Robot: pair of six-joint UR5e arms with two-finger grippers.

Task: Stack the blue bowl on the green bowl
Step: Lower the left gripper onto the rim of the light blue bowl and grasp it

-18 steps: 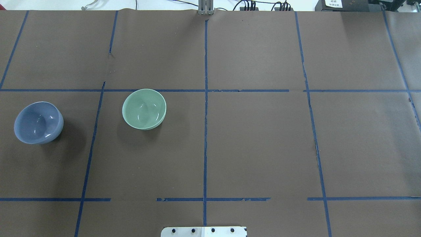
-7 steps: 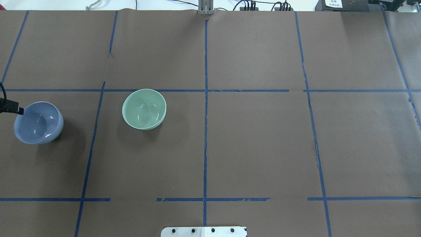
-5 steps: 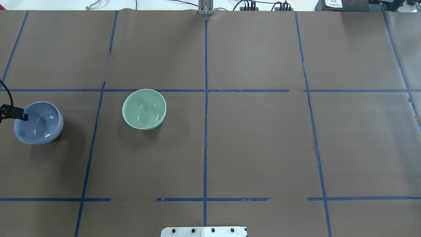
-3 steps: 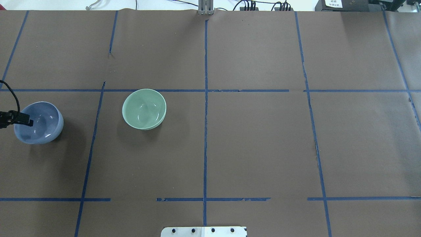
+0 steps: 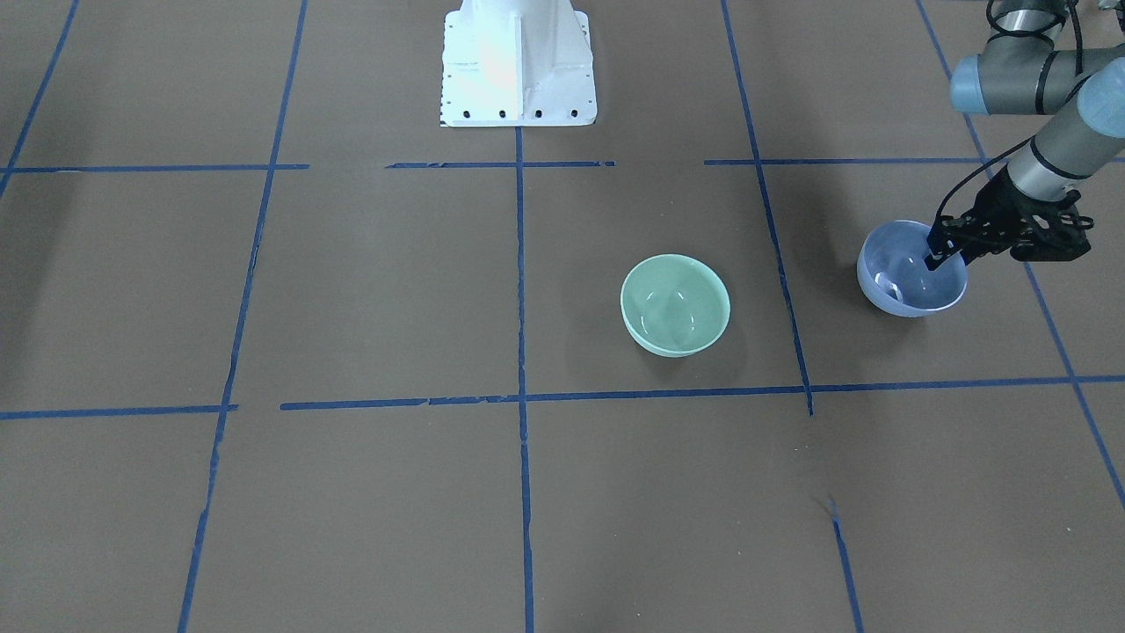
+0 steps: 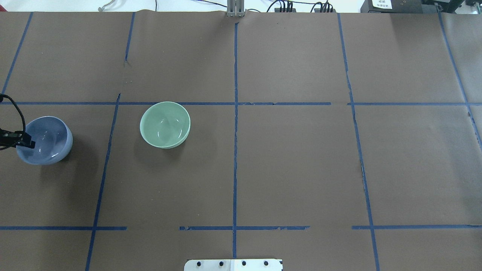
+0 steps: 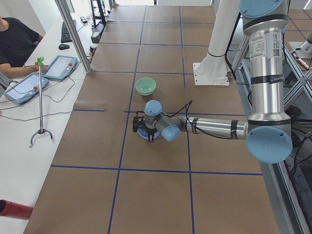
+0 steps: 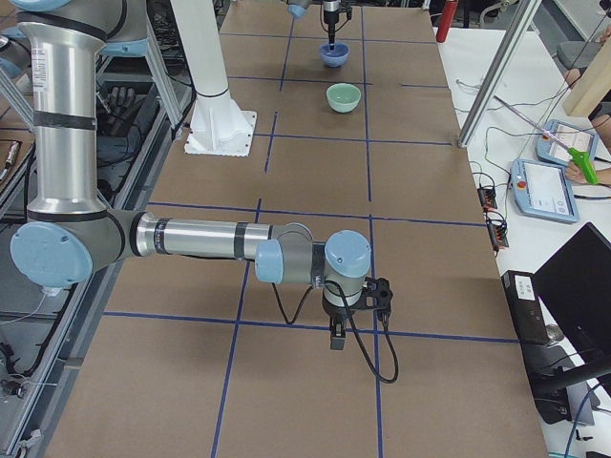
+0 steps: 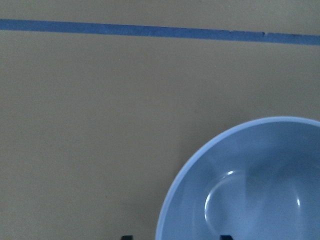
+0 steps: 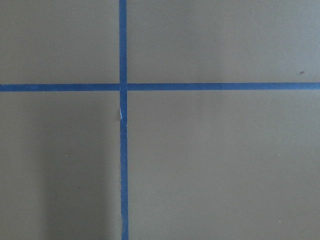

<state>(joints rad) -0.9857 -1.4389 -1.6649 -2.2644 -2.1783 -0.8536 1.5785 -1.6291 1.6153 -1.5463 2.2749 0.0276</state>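
Observation:
When I lower the blue bowl (image 5: 910,269), it should nest deep, leaving a thin green edge: the green bowl's empty opening (image 5: 675,304) is about as wide.
The blue bowl (image 6: 49,141) stands upright at the table's left side, and the green bowl (image 6: 165,124) stands upright to its right, apart from it. My left gripper (image 5: 949,258) is open at the blue bowl's (image 5: 905,283) outer rim. In the left wrist view the gripper (image 9: 175,237) has one fingertip (image 9: 226,237) inside the blue bowl (image 9: 250,190) and the other outside it. My right gripper (image 8: 336,336) shows only in the exterior right view, open and raised well above bare table far from both bowls.
Brown paper with blue tape grid lines (image 6: 235,113) covers the table. The robot's white base (image 5: 517,61) stands at the near middle edge. The green bowl (image 5: 675,304) lies between the blue bowl and the table's centre line.
My left gripper has come in from the left edge and moved down over the blue bowl's left rim. Both bowls have stayed in place.

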